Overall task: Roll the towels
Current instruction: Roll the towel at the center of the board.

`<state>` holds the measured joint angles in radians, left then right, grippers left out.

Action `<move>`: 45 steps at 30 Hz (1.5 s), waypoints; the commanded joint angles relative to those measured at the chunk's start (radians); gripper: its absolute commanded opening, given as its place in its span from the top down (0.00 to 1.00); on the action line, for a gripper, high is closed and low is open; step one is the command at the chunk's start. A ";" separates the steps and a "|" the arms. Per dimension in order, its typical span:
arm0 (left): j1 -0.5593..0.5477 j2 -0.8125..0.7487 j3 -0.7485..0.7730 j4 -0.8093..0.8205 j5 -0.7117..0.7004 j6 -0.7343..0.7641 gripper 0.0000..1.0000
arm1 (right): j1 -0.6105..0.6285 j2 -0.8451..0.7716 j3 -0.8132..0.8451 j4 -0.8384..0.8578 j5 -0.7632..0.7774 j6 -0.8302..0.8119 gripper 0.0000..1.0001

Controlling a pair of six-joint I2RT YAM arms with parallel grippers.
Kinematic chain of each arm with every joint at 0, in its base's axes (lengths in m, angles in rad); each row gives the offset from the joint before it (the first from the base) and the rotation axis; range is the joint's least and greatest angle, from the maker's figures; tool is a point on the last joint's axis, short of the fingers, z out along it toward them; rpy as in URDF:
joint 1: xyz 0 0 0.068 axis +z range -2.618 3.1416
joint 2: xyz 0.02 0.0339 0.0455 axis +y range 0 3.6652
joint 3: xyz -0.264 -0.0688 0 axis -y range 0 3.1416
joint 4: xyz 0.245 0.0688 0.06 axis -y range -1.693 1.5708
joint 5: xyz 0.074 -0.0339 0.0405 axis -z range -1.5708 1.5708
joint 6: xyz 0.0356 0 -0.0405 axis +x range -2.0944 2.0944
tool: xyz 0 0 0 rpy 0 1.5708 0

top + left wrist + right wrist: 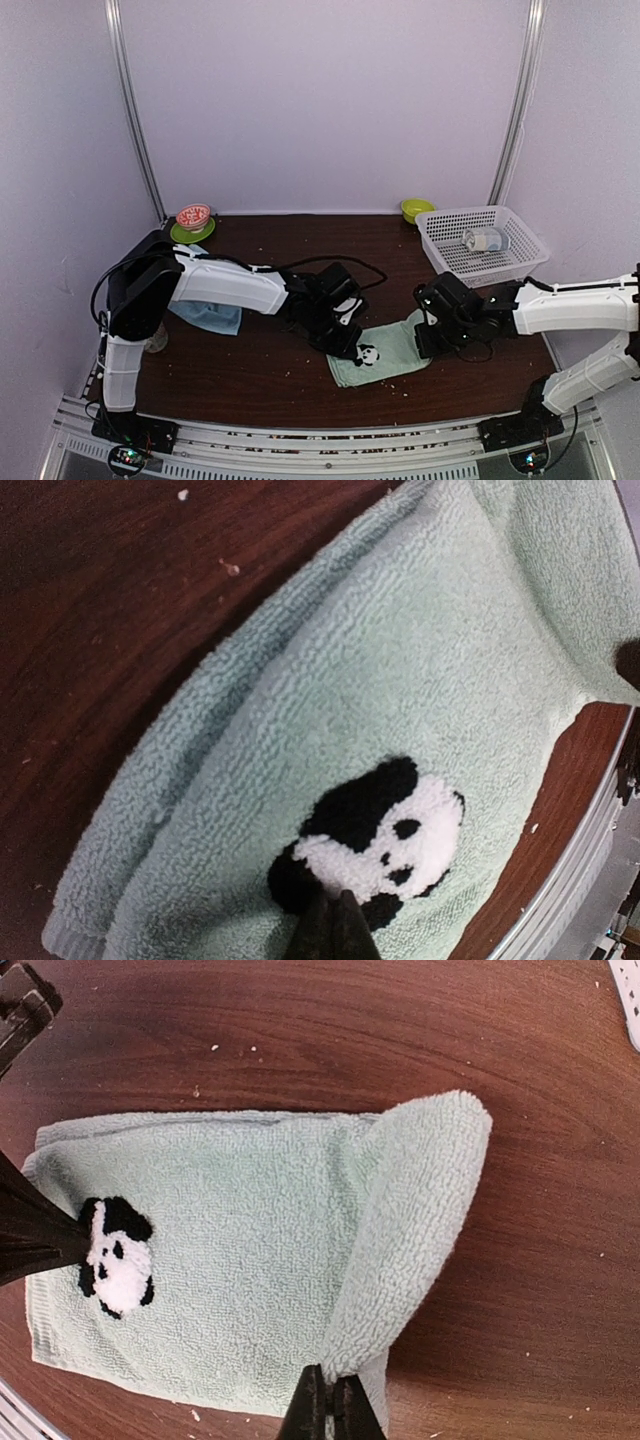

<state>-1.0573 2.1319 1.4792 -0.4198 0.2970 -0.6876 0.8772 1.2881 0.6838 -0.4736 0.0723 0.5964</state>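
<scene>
The fold's far end (445,1125) trails the fold's corner in my right gripper, so my left gripper should press that far end (410,1138) before my right gripper retakes the fold.
The sage-green towel (392,348) lies flat on the dark table, its panda mark (367,354) facing up. Its right end is lifted and curled over into a fold (420,1220). My right gripper (335,1405) is shut on the lower corner of that fold and appears at the towel's right edge in the top view (425,335). My left gripper (335,930) is shut, its tips pressing down on the panda mark (385,835); it also shows in the right wrist view (40,1235). The light blue towel (212,317) lies crumpled at the left, partly under my left arm.
A white basket (520,235) with a mug (485,240) lying in it stands at the back right. A small yellow-green bowl (417,209) sits at the back, and a red bowl on a green plate (192,222) at the back left. The table's front rail runs close below the green towel.
</scene>
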 commanded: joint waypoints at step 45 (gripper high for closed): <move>0.042 -0.116 0.056 0.082 0.069 -0.009 0.82 | 0.070 0.171 -0.096 0.328 -0.235 -0.012 0.59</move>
<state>-1.0218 1.9862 1.4738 -0.4168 0.3149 -0.6865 0.9398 1.4586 0.6262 -0.1402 -0.1665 0.5812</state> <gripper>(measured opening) 0.191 0.401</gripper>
